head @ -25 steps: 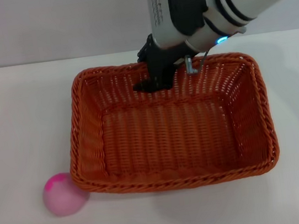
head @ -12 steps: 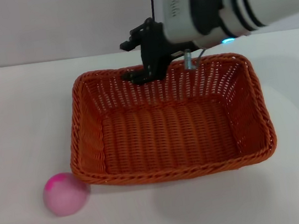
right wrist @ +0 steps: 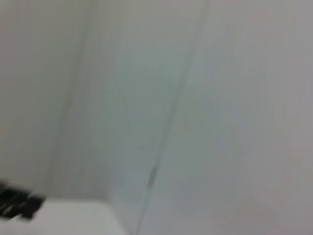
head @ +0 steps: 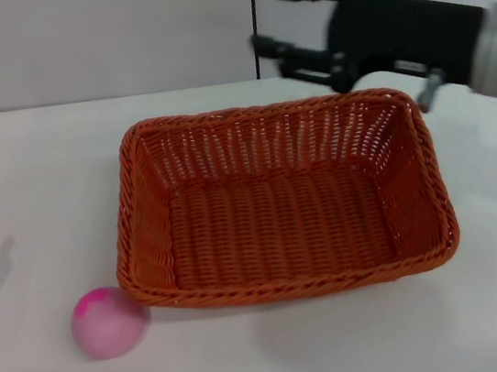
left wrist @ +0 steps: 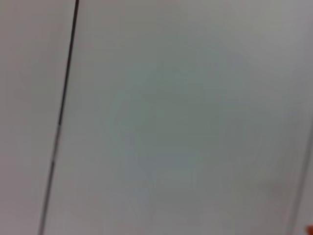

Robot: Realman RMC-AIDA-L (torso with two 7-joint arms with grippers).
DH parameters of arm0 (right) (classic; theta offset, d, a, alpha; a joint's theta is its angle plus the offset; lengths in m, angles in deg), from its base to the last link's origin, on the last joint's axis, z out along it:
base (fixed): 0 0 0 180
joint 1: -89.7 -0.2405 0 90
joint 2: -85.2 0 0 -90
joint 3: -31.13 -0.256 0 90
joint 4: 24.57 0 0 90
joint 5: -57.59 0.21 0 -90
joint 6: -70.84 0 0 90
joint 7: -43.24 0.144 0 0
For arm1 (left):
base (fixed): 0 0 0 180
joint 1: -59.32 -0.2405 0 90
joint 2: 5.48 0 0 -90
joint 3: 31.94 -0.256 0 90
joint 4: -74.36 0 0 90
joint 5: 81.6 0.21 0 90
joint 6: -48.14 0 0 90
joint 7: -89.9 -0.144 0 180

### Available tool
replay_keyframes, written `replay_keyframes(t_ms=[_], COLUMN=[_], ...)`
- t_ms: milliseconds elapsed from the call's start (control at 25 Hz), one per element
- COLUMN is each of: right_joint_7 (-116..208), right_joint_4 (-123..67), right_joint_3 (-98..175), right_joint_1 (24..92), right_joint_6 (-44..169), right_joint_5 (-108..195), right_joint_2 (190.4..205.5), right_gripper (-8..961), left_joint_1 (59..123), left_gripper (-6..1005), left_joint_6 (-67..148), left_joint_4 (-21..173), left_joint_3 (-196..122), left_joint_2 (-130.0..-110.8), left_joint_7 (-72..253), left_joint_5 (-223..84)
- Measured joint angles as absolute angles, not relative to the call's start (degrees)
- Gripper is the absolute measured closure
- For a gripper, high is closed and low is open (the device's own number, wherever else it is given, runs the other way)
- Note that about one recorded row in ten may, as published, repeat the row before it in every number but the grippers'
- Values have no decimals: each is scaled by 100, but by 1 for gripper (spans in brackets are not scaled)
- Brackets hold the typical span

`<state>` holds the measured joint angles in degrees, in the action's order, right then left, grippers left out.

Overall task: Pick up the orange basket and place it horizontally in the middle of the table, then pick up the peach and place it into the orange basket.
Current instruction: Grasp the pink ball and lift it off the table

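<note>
The peach is on the other side of the orange basket (head: 280, 223) from my right gripper. My left gripper should therefore grab the peach (head: 109, 323) and put it in the basket.
The orange basket (head: 279, 205) lies flat on the white table (head: 35, 179) in the head view, long side running left to right, with nothing inside. The peach (head: 108, 321), pale pink with a magenta blotch, rests on the table just off the basket's near left corner. My right gripper (head: 285, 19) hovers open above and behind the basket's far rim, holding nothing. The left gripper is out of view; only a faint shadow shows at the table's left edge. Both wrist views show mostly blank wall.
A white wall (head: 71, 44) with a dark vertical seam (head: 255, 9) stands behind the table. Bare tabletop lies left of the basket and along the front edge.
My right gripper has let go of the basket's far rim, opened, and risen up and to the right. The basket stays settled flat on the table.
</note>
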<state>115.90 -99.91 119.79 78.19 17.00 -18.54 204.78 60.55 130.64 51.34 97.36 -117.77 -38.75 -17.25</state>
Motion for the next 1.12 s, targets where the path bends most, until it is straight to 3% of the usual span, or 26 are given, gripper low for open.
replay_keyframes(t_ms=[160, 440, 640, 880, 1120], right_joint_7=[10972, 10644, 10624, 10622, 10622], right_joint_4=[-9495, -8507, -7610, -6774, -6440], right_joint_3=[11668, 10887, 10051, 9295, 8980], right_joint_1=[8519, 8853, 8871, 8819, 8880], right_joint_6=[1133, -133, -1221, -2173, -2412], right_joint_5=[-540, 843, 1077, 1190, 1161], right_joint_2=[20479, 20456, 20448, 20435, 20421], right_gripper=[335, 335, 336, 337, 336], left_joint_1=[6031, 6055, 6004, 6134, 6338], left_gripper=[413, 408, 431, 466, 501], left_joint_6=[13405, 13975, 14364, 14194, 14052], left_joint_4=[4787, 4417, 4363, 4244, 4233], left_joint_3=[9726, 9853, 10227, 10316, 10316], left_joint_2=[-11299, -11121, -11322, -11862, -12068], left_joint_7=[-2730, -2166, -2507, -2847, -2787], left_joint_5=[-464, 817, 1160, 1647, 2073])
